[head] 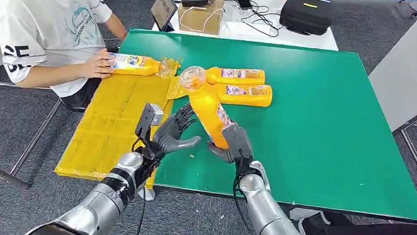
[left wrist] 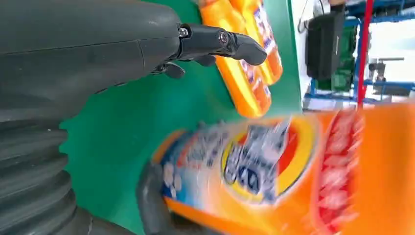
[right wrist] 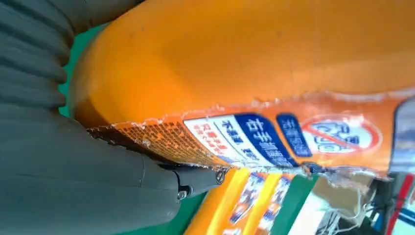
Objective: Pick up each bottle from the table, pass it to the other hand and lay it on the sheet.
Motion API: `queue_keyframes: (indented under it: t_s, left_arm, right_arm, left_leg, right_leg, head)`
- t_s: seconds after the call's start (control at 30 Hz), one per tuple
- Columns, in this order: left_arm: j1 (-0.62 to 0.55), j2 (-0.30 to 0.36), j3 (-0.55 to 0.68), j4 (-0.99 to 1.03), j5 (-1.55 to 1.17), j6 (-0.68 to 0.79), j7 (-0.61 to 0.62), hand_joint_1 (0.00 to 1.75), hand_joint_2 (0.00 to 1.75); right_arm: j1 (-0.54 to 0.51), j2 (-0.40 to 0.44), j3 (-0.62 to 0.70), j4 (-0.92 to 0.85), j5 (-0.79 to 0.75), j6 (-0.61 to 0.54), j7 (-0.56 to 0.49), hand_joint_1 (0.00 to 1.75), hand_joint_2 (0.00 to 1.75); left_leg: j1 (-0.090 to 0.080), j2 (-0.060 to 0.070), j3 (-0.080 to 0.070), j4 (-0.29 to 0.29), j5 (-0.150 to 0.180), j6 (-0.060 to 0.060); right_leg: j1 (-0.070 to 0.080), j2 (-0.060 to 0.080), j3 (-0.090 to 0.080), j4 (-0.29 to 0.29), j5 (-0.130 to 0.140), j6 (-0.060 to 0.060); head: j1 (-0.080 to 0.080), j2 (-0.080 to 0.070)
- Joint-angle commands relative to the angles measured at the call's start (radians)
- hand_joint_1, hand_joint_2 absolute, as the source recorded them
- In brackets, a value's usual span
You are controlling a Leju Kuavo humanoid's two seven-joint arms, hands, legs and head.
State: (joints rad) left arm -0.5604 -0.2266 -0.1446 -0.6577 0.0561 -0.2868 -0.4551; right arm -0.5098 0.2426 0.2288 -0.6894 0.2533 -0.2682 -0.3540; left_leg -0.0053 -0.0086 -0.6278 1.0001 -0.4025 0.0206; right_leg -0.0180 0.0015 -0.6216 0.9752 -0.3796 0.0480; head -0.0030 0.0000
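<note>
I expect the tilted orange bottle (head: 210, 113) to settle label up and stay in place when I lay it down, because the bottles (head: 245, 85) behind lie still with their labels facing up.
My right hand (head: 232, 143) grips the lower part of an orange bottle (head: 209, 109) with a clear cap, holding it tilted above the green table (head: 325, 118); up close its orange body (right wrist: 254, 58) and torn label show. My left hand (head: 176, 132) is just to the left of that bottle, fingers spread and empty; its fingers (left wrist: 220, 41) are beside the blurred bottle (left wrist: 293, 166). Two more orange bottles (head: 243, 86) lie side by side on the table behind. A fourth bottle (head: 131, 64) lies on the yellow sheet (head: 114, 123).
A person sits at the far left, one hand (head: 97, 66) on the bottle lying on the sheet. Behind the table stand a cardboard box (head: 201, 15), cables and a black case (head: 307, 14). The table's right half is bare green.
</note>
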Motion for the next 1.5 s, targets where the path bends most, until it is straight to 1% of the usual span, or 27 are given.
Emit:
queue_keyframes:
  t_s: [0.03, 0.1, 0.33, 0.43, 0.47, 0.6, 0.63, 0.7, 0.8, 0.83, 0.87, 0.9, 0.93, 1.1, 1.13, 1.2, 1.23, 1.3, 1.33, 1.43, 1.5]
  left_arm:
    - [-0.038, -0.005, -0.062, 0.004, 0.03, 0.028, 0.01, 0.0, 1.75]
    - [-0.038, -0.005, -0.062, 0.004, 0.03, 0.028, 0.01, 0.0, 1.75]
    - [-0.038, -0.005, -0.062, 0.004, 0.03, 0.028, 0.01, 0.0, 1.75]
    - [-0.047, -0.003, -0.067, 0.025, 0.053, 0.044, 0.006, 0.0, 1.75]
    - [-0.046, -0.002, -0.07, 0.032, 0.066, 0.055, 0.001, 0.0, 1.75]
    - [-0.045, 0.0, -0.071, 0.033, 0.069, 0.054, 0.0, 0.0, 1.75]
    - [-0.045, 0.0, -0.071, 0.033, 0.069, 0.054, 0.0, 0.0, 1.75]
    - [-0.044, 0.0, -0.069, 0.034, 0.076, 0.059, 0.001, 0.0, 1.75]
    - [-0.041, 0.005, -0.065, 0.031, 0.091, 0.063, -0.004, 0.0, 1.75]
    - [-0.042, 0.007, -0.064, 0.031, 0.095, 0.061, -0.005, 0.3, 1.75]
    - [-0.043, 0.009, -0.065, 0.03, 0.093, 0.066, -0.008, 1.75, 1.75]
    - [-0.044, 0.013, -0.064, 0.03, 0.093, 0.068, -0.009, 1.75, 1.75]
    - [-0.044, 0.015, -0.054, 0.03, 0.103, 0.068, -0.012, 1.75, 1.75]
    - [-0.042, 0.018, -0.035, 0.026, 0.115, 0.081, -0.016, 1.75, 1.75]
    - [-0.041, 0.02, -0.032, 0.024, 0.118, 0.082, -0.016, 1.75, 1.75]
    - [-0.041, 0.021, -0.032, 0.024, 0.118, 0.08, -0.016, 1.75, 1.75]
    - [-0.041, 0.021, -0.032, 0.024, 0.118, 0.08, -0.016, 1.75, 1.75]
    - [-0.043, 0.025, -0.021, 0.023, 0.117, 0.103, -0.02, 1.75, 1.75]
    - [-0.047, 0.031, -0.013, 0.027, 0.116, 0.122, -0.022, 1.75, 1.75]
    - [-0.066, 0.06, 0.008, 0.047, 0.095, 0.174, -0.039, 1.75, 1.75]
    - [-0.087, 0.086, 0.017, 0.076, 0.064, 0.219, -0.051, 1.75, 1.75]
  right_arm:
    - [-0.107, 0.079, 0.08, 0.185, 0.016, 0.021, 0.014, 1.75, 1.75]
    - [-0.107, 0.079, 0.08, 0.185, 0.016, 0.021, 0.014, 1.75, 1.75]
    - [-0.107, 0.079, 0.08, 0.185, 0.016, 0.021, 0.014, 1.75, 1.75]
    - [-0.116, 0.103, 0.129, 0.225, 0.033, 0.039, 0.033, 1.75, 1.75]
    - [-0.101, 0.107, 0.228, 0.236, 0.029, 0.05, 0.068, 1.75, 1.75]
    - [-0.096, 0.107, 0.243, 0.235, 0.018, 0.042, 0.069, 1.75, 1.75]
    - [-0.096, 0.107, 0.243, 0.235, 0.018, 0.042, 0.069, 1.75, 1.75]
    - [-0.101, 0.107, 0.259, 0.249, 0.019, 0.049, 0.076, 1.75, 1.75]
    - [-0.098, 0.106, 0.265, 0.255, 0.008, 0.032, 0.069, 1.75, 1.75]
    - [-0.101, 0.105, 0.265, 0.257, 0.01, 0.029, 0.066, 1.75, 1.75]
    - [-0.102, 0.105, 0.26, 0.254, 0.006, 0.027, 0.061, 1.59, 1.75]
    - [-0.105, 0.103, 0.257, 0.25, 0.004, 0.023, 0.058, 0.63, 1.75]
    - [-0.107, 0.101, 0.257, 0.242, 0.007, 0.015, 0.053, 0.0, 1.75]
    - [-0.106, 0.097, 0.248, 0.216, 0.002, 0.009, 0.048, 0.0, 1.75]
    - [-0.104, 0.094, 0.243, 0.207, -0.002, 0.007, 0.045, 0.0, 1.75]
    - [-0.105, 0.091, 0.243, 0.207, -0.002, 0.008, 0.045, 0.0, 1.75]
    - [-0.105, 0.091, 0.243, 0.207, -0.002, 0.008, 0.045, 0.0, 1.75]
    - [-0.096, 0.087, 0.222, 0.182, -0.022, 0.002, 0.029, 0.0, 1.75]
    - [-0.093, 0.081, 0.213, 0.166, -0.032, 0.005, 0.019, 0.0, 1.75]
    - [-0.073, 0.058, 0.2, 0.096, -0.041, -0.007, 0.002, 0.0, 1.75]
    - [-0.055, 0.038, 0.194, 0.036, -0.049, -0.003, -0.001, 0.0, 1.75]
  left_leg:
    - [0.002, 0.003, 0.004, 0.002, -0.003, -0.002]
    - [0.001, 0.001, 0.002, 0.001, -0.002, -0.001]
    - [0.001, 0.002, 0.003, 0.001, -0.002, -0.002]
    - [0.001, 0.001, 0.002, 0.0, -0.001, -0.001]
    - [0.001, 0.001, 0.003, 0.002, -0.003, -0.002]
    - [0.001, 0.0, 0.002, 0.0, -0.002, -0.001]
    - [0.002, 0.002, 0.005, 0.001, -0.004, -0.002]
    - [0.001, 0.0, 0.002, 0.0, -0.002, -0.001]
    - [0.001, 0.0, 0.002, 0.0, -0.002, -0.001]
    - [0.001, 0.0, 0.001, 0.0, -0.001, -0.001]
    - [0.001, 0.001, 0.003, 0.001, -0.002, -0.001]
    - [0.001, 0.0, 0.002, 0.0, -0.001, -0.001]
    - [0.002, 0.0, 0.004, 0.001, -0.003, -0.002]
    - [0.001, 0.001, 0.001, 0.0, -0.001, -0.001]
    - [0.002, 0.001, 0.003, 0.002, -0.003, -0.002]
    - [0.001, 0.0, 0.001, 0.0, -0.001, -0.001]
    - [0.002, 0.0, 0.003, 0.001, -0.003, -0.002]
    - [0.001, 0.0, 0.001, 0.0, -0.001, -0.001]
    - [0.002, 0.001, 0.003, 0.001, -0.003, -0.002]
    - [0.001, 0.0, 0.0, 0.0, -0.001, -0.001]
    - [0.001, 0.001, 0.001, 0.0, -0.001, -0.001]
  right_leg:
    - [0.002, 0.002, 0.003, 0.001, -0.002, -0.002]
    - [0.001, 0.001, 0.002, 0.0, -0.001, -0.002]
    - [0.002, 0.001, 0.002, 0.001, -0.002, -0.002]
    - [0.001, 0.0, 0.001, 0.0, -0.001, -0.001]
    - [0.002, 0.001, 0.003, 0.001, -0.002, -0.002]
    - [0.001, 0.0, 0.002, 0.0, -0.002, -0.002]
    - [0.002, 0.001, 0.004, 0.001, -0.003, -0.003]
    - [0.001, 0.0, 0.002, 0.0, -0.002, -0.002]
    - [0.002, 0.0, 0.002, 0.0, -0.002, -0.002]
    - [0.001, 0.0, 0.001, 0.0, -0.001, -0.001]
    - [0.001, 0.0, 0.003, 0.0, -0.002, -0.002]
    - [0.001, 0.0, 0.001, 0.0, -0.001, -0.002]
    - [0.002, -0.001, 0.004, 0.0, -0.003, -0.002]
    - [0.001, 0.0, 0.001, 0.0, -0.001, -0.002]
    - [0.002, 0.0, 0.003, 0.001, -0.003, -0.003]
    - [0.001, -0.001, 0.001, 0.0, -0.001, -0.002]
    - [0.002, -0.001, 0.003, 0.001, -0.003, -0.003]
    - [0.001, 0.0, 0.001, 0.0, -0.001, -0.001]
    - [0.002, 0.0, 0.003, 0.001, -0.002, -0.002]
    - [0.001, 0.0, 0.0, 0.0, -0.001, -0.001]
    - [0.002, 0.0, 0.001, 0.0, -0.001, -0.002]
  head:
    - [0.0, 0.0]
    - [0.0, 0.0]
    - [0.0, 0.0]
    - [0.0, 0.0]
    - [0.0, 0.0]
    - [0.0, 0.0]
    - [0.0, 0.0]
    - [0.0, 0.0]
    - [0.0, 0.0]
    - [0.0, 0.0]
    - [0.0, 0.0]
    - [0.0, 0.0]
    - [0.0, 0.0]
    - [0.0, 0.0]
    - [0.0, 0.0]
    - [0.0, 0.0]
    - [0.0, 0.0]
    - [0.0, 0.0]
    - [0.0, 0.0]
    - [0.0, 0.0]
    - [0.0, 0.0]
